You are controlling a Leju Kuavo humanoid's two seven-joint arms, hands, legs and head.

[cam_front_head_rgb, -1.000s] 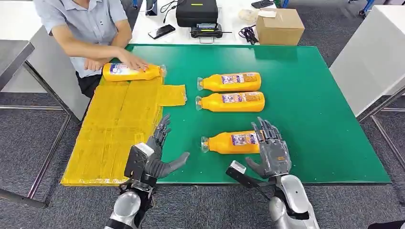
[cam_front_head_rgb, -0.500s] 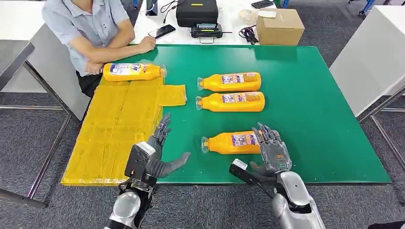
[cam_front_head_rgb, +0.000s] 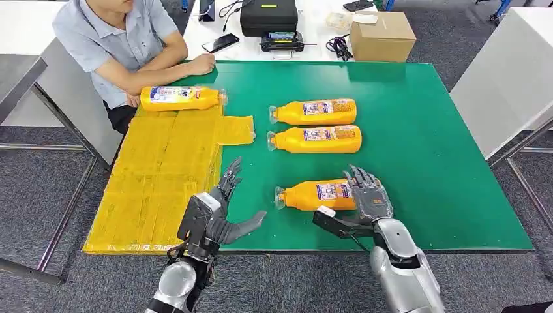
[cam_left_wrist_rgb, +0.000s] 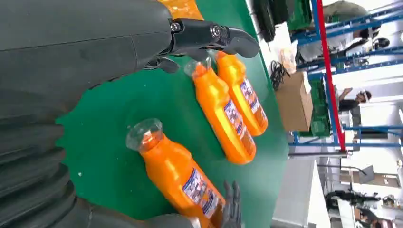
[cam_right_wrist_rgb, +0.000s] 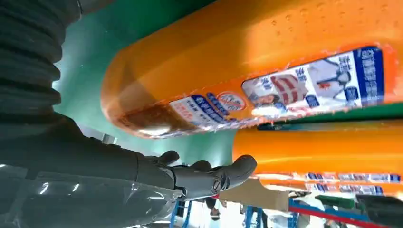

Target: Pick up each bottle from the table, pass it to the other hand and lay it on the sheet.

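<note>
The orange bottle (cam_front_head_rgb: pixel 306 195) is lying with its narrow label (cam_front_head_rgb: pixel 333 191) facing up, so I expect to find a large blue-and-white label hidden underneath when I turn the bottle over.
Nearest me, an orange bottle (cam_front_head_rgb: pixel 314 194) lies on the green table (cam_front_head_rgb: pixel 430 169), cap pointing left. My right hand (cam_front_head_rgb: pixel 369 199) is over its base end, fingers draped across it, thumb (cam_front_head_rgb: pixel 332 222) spread out below, not closed. The right wrist view has this bottle (cam_right_wrist_rgb: pixel 247 71) very close, with the fingers (cam_right_wrist_rgb: pixel 214 175) stretched past it. My left hand (cam_front_head_rgb: pixel 220 214) hovers open by the table's front edge, beside the yellow sheet (cam_front_head_rgb: pixel 156 176). Two more bottles (cam_front_head_rgb: pixel 314 112) (cam_front_head_rgb: pixel 316 139) lie farther back. Another bottle (cam_front_head_rgb: pixel 179 98) lies at the sheet's far end. The left wrist view also has the near bottle (cam_left_wrist_rgb: pixel 180 175).
A person (cam_front_head_rgb: pixel 124 39) sits at the far left corner, arms resting by the sheet's far end. Behind the green table are a cardboard box (cam_front_head_rgb: pixel 381 36), a black case (cam_front_head_rgb: pixel 269 16) and a phone (cam_front_head_rgb: pixel 220 42). A white table (cam_front_head_rgb: pixel 508 85) stands to the right.
My right hand has moved down onto the near bottle's base end. The person's hand has let go of the bottle on the sheet and drawn back. My left hand shifted slightly right.
</note>
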